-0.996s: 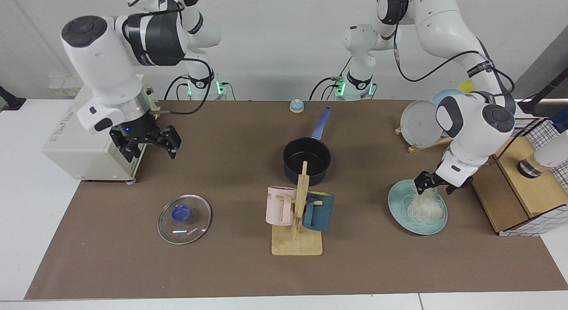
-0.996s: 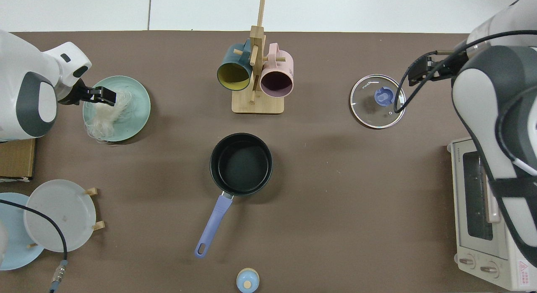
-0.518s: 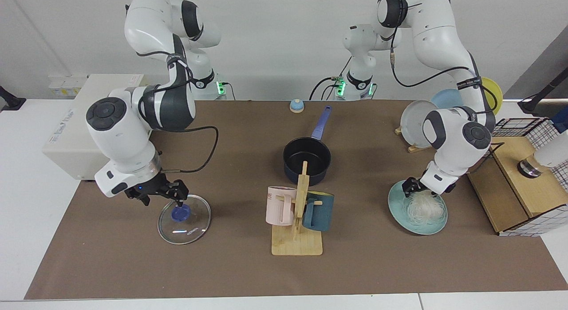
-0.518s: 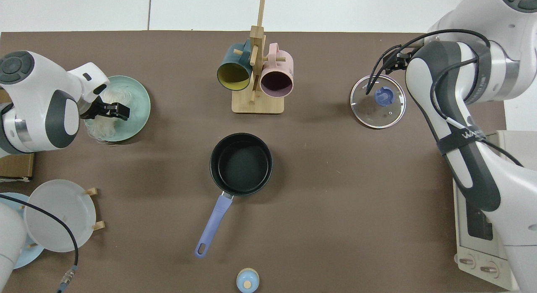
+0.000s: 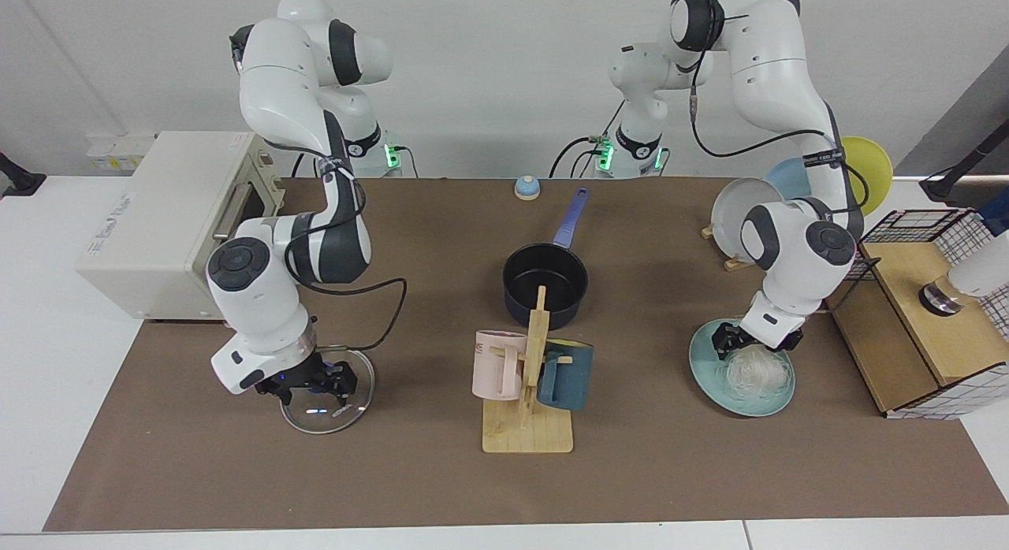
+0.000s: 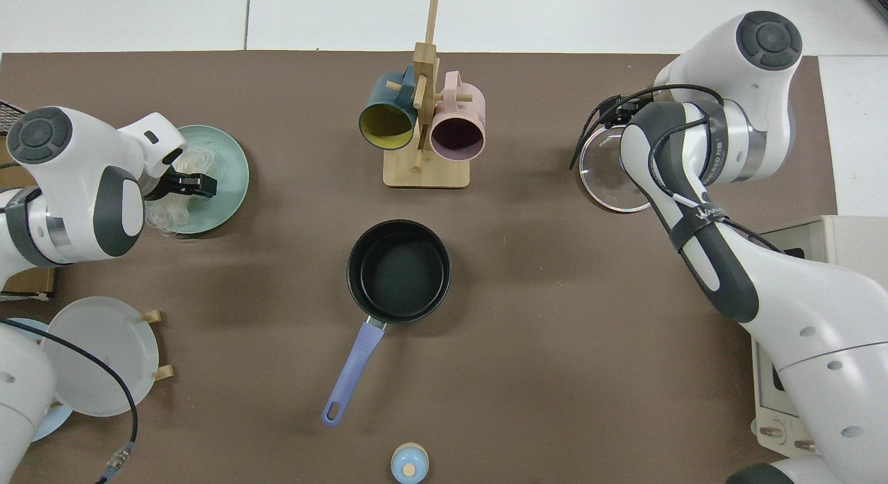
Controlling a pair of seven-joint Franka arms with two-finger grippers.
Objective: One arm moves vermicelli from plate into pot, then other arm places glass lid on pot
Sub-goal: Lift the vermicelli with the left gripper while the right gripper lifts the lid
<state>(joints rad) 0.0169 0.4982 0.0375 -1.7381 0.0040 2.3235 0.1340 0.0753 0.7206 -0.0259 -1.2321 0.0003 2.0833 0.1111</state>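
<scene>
The glass lid appears a little wider than the dark pot's opening, so the lid will sit across the pot's rim when the robot lowers it.
The vermicelli lies as a whitish tangle on the teal plate. My left gripper is down in it, open, fingers either side of the strands. The glass lid lies flat on the mat. My right gripper sits low over its centre, open, and hides the blue knob. In the top view the right arm covers that gripper and much of the lid. The dark pot stands empty mid-table, its blue handle pointing towards the arm bases.
A wooden mug rack with a pink and a teal mug stands in front of the pot. A toaster oven is beside the right arm. A grey plate in a rack, a small bell and a wooden box are nearby.
My right arm swung down from beside the oven to the lid, ending low over its knob. My left gripper sank onto the plate, and the vermicelli now lies flatter.
</scene>
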